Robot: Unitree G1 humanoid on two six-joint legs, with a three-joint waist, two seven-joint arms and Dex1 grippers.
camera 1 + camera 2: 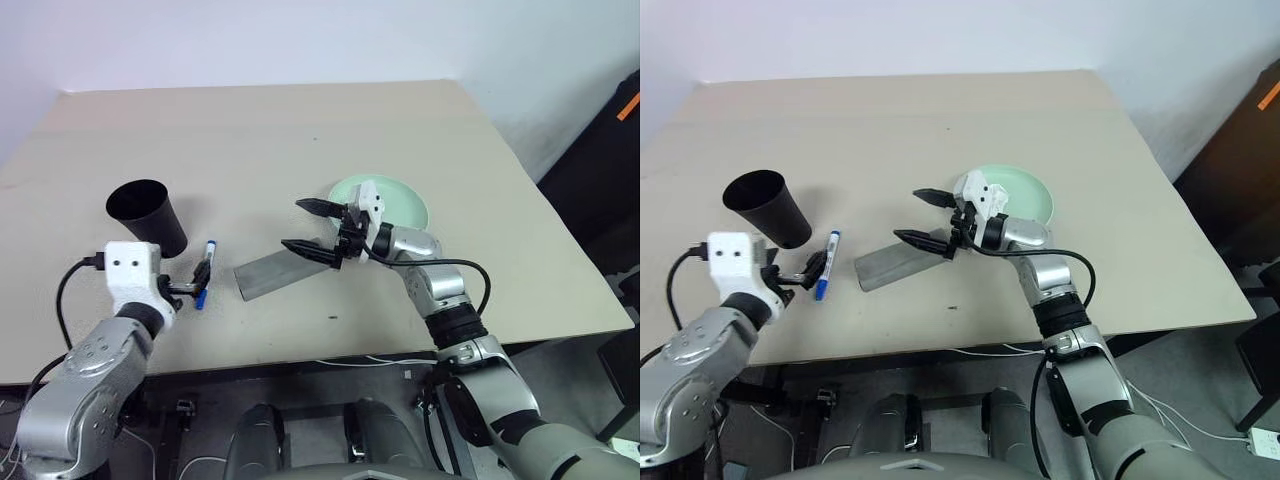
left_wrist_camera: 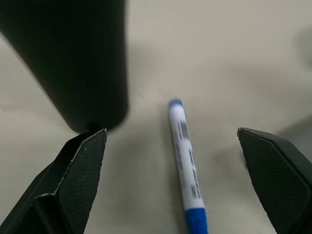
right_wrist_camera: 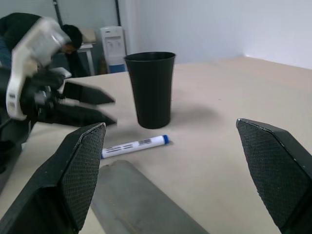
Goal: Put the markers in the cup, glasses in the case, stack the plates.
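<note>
The white marker will stand up with its cap down and its far end high when I lift and tilt it, because the blue cap is closest to my left gripper.
A black cup stands upright at the table's left. Just right of it lies a white marker with a blue cap. My left gripper is low over the marker's near end, open, with the marker lying between its fingers and untouched. A flat grey case lies in the middle. My right gripper hovers open over the case's right end, pointing left at the cup. A mint green plate sits behind the right wrist. The glasses are out of view.
The tan table has wide bare room at the back and far left. Its front edge runs close to my arms, with a white cable hanging below it. Dark furniture stands off the table's right side.
</note>
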